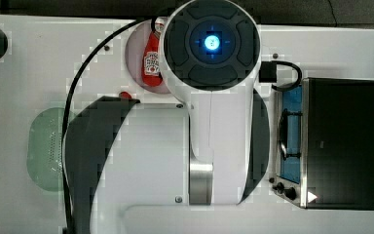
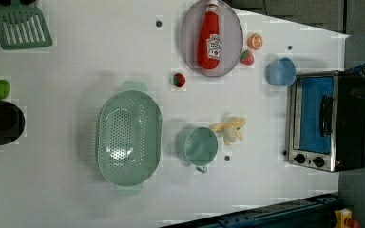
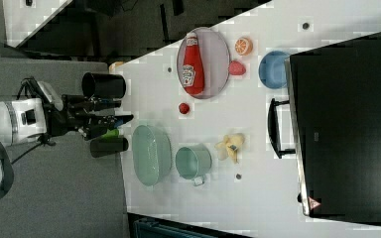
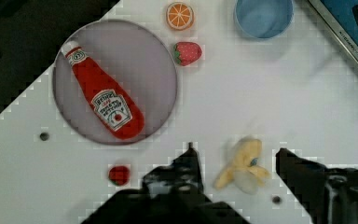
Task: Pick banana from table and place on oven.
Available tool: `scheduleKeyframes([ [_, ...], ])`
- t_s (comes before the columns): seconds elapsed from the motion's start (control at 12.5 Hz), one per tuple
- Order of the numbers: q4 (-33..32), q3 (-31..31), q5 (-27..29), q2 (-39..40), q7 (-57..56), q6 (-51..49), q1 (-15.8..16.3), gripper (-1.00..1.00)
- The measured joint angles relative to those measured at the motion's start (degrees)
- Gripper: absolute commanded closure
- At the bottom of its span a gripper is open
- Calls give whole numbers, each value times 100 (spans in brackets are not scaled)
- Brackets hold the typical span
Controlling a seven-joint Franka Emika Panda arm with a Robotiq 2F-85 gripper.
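The splayed peel flaps (image 4: pixel 248 150) join the pale fruit at one end, so the banana (image 2: pixel 231 130) will come along whole, flaps still spread, when I carry it.
The banana (image 2: pixel 229 129) is small, pale yellow and half peeled, and it lies on the white table (image 2: pixel 76 61) between a green cup and the oven (image 2: pixel 328 123). In the wrist view the banana (image 4: pixel 242 163) sits on the table (image 4: pixel 261 93) between my two dark fingers, well below them. My gripper (image 4: pixel 237 156) is open and holds nothing. In the right view the gripper (image 3: pixel 121 119) hangs far from the tabletop (image 3: pixel 258 198), pointing toward it. The banana (image 3: pixel 230 145) lies near the oven (image 3: pixel 347 124), whose black top is bare. In the top view my arm covers the table's middle.
A ketchup bottle (image 2: pixel 209 38) lies on a grey plate (image 2: pixel 187 42). An orange slice (image 2: pixel 255 42), a strawberry (image 2: pixel 247 57) and a blue bowl (image 2: pixel 280 72) are near the oven. Another strawberry (image 2: pixel 179 80), a green colander (image 2: pixel 129 137) and a green cup (image 2: pixel 198 146) stand mid-table.
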Motion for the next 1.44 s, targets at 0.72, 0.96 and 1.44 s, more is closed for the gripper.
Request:
scheduleKeyframes([
  [0.72,-1606,-186,-63,-3223,585,-1000,-48,-100],
  [0.96,-1707,-201,30,-2493,597,-654,-86,-100],
  [1.44,-2870,-247,21,-953,605,1265,30,-100],
])
